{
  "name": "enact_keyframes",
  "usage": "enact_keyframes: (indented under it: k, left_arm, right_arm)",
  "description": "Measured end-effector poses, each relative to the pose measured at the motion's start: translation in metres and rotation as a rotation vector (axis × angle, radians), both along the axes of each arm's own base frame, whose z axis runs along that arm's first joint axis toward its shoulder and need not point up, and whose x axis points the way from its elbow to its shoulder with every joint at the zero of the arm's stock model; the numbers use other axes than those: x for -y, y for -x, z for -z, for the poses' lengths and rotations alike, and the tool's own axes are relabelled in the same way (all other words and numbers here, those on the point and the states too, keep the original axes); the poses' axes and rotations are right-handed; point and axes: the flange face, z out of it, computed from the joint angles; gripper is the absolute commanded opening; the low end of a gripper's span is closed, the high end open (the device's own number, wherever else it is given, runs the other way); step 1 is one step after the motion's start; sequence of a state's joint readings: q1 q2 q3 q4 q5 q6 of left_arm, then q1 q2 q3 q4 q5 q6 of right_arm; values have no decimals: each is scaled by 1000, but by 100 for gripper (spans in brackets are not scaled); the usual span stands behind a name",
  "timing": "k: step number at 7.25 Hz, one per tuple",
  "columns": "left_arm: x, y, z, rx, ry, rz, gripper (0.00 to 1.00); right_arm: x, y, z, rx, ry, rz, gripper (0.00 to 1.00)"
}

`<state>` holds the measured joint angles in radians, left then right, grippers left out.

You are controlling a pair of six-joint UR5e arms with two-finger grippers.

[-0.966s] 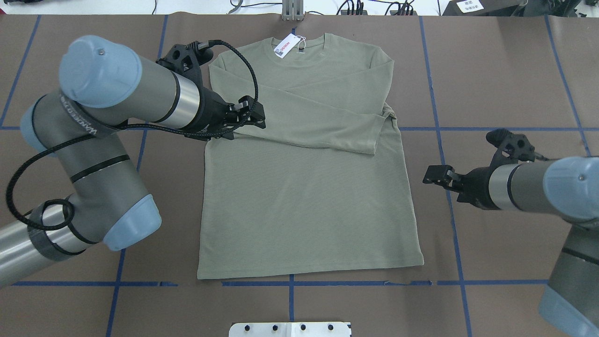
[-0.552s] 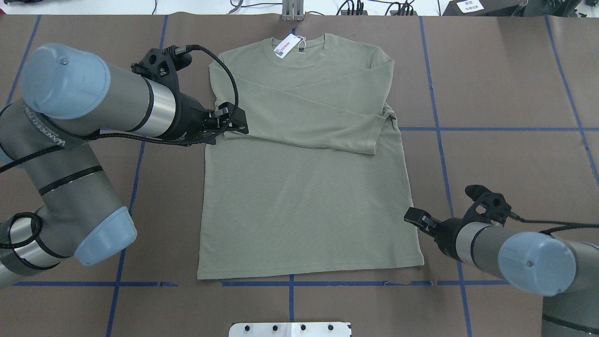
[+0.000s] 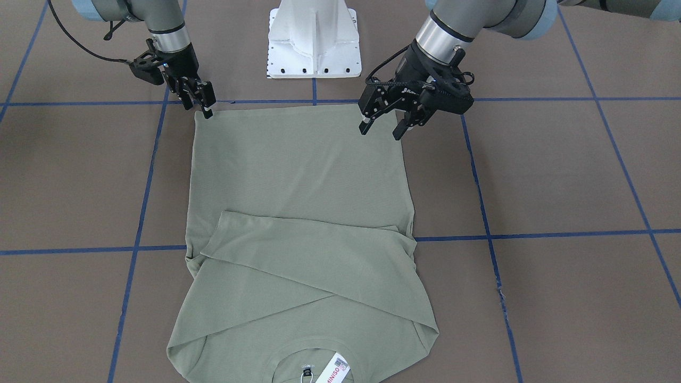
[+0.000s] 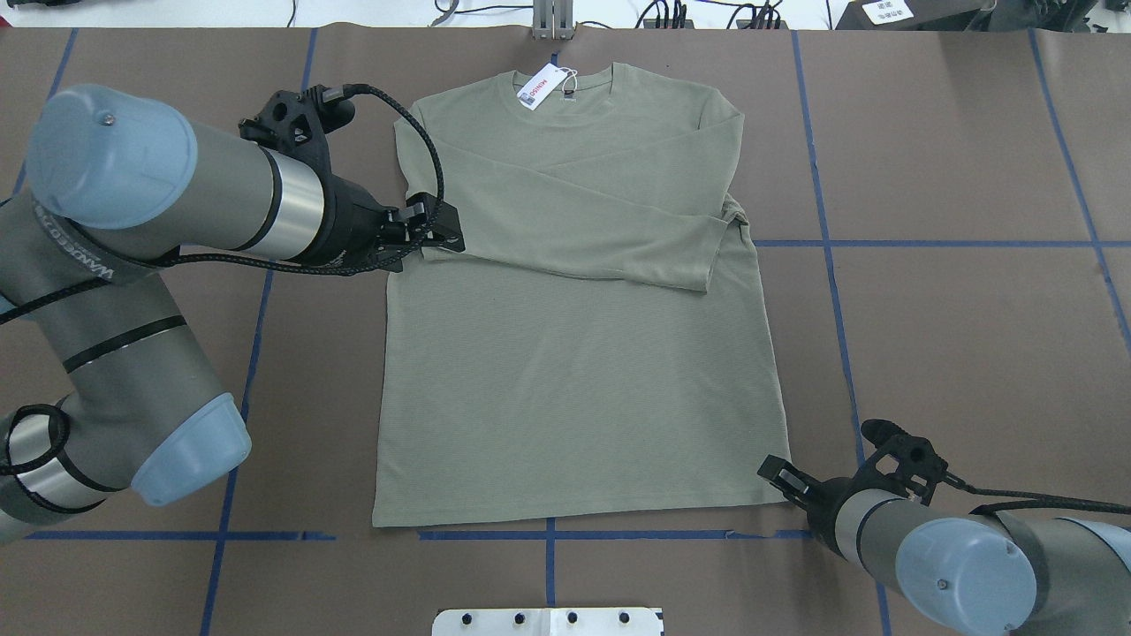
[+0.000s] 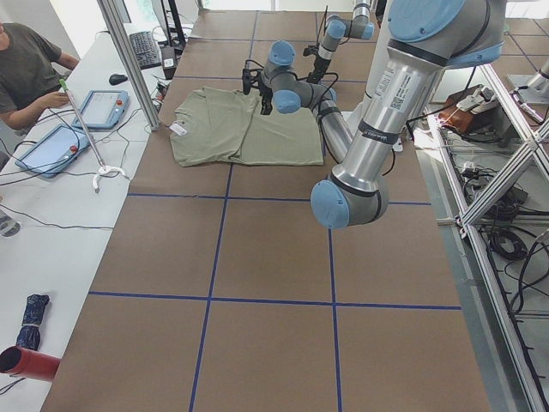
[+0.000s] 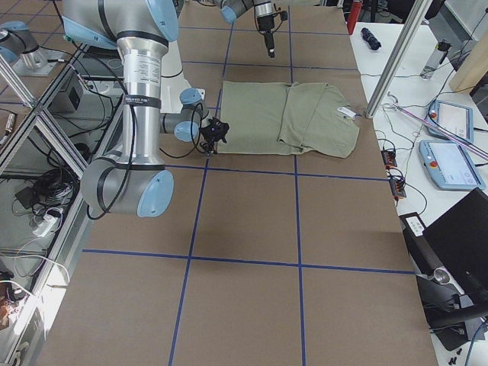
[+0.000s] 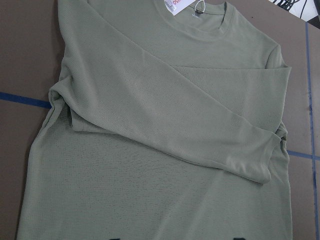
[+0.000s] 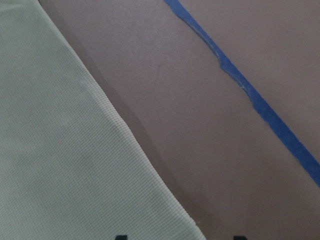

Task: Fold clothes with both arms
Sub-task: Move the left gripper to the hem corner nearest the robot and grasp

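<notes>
The white hang tag [image 3: 334, 369] lies past the folded sleeves, so when I fold the hem [image 3: 287, 109], it will cover the sleeves and leave the tag in view.
The sage-green long-sleeved shirt [image 4: 574, 353] lies flat on the brown table, collar away from the robot and both sleeves folded across the chest. Its white hang tag [image 4: 539, 87] lies at the collar. My left gripper [image 4: 439, 231] is open and empty, raised above the shirt's left side; in the front view [image 3: 380, 129] its jaws stand apart. My right gripper [image 4: 776, 471] is open and low at the hem's right corner, also seen in the front view [image 3: 205, 106]. The right wrist view shows the shirt's edge [image 8: 60, 150] just ahead of the fingertips.
The white pedestal base [image 3: 314, 37] stands at the near table edge behind the hem. Blue tape lines [image 4: 548, 535] grid the brown cover. A metal post [image 4: 552, 22] stands at the far edge. An operator [image 5: 26, 69] sits at a side table with tablets.
The right arm has swung toward the robot, bringing its gripper from beside the shirt's right edge down to the hem's right corner. The left gripper has drawn back left off the folded sleeve.
</notes>
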<state>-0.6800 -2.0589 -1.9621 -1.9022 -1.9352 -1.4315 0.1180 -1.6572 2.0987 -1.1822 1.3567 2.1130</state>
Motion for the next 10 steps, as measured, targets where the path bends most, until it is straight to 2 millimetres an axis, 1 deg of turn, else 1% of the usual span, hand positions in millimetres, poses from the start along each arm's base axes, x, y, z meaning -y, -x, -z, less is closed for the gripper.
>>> enact_keyframes:
  k: [1, 2, 4, 5, 6, 8, 9, 10]
  left_arm:
    - [-1, 1, 0, 0, 0, 1, 82]
    - [-2, 3, -1, -1, 0, 2, 82]
    - [-4, 7, -2, -3, -2, 5, 82]
    - [-5, 9, -2, -4, -3, 6, 82]
    - [-5, 9, -2, -4, -4, 8, 82]
    - [-5, 10, -2, -4, 1, 11, 83]
    - [-6, 9, -5, -3, 10, 10, 82]
    - [-12, 5, -14, 3, 43, 5, 82]
  right_arm:
    - [-1, 1, -1, -7, 3, 1, 48]
    - [-2, 1, -2, -11, 4, 2, 41]
    - [-4, 2, -4, -16, 6, 8, 32]
    - [-5, 3, -6, -20, 8, 13, 17]
    - [-8, 5, -8, -24, 9, 18, 0]
    - [-11, 6, -9, -27, 10, 25, 0]
    - [-12, 5, -8, -25, 11, 29, 0]
    - [-13, 3, -3, -14, 14, 33, 0]
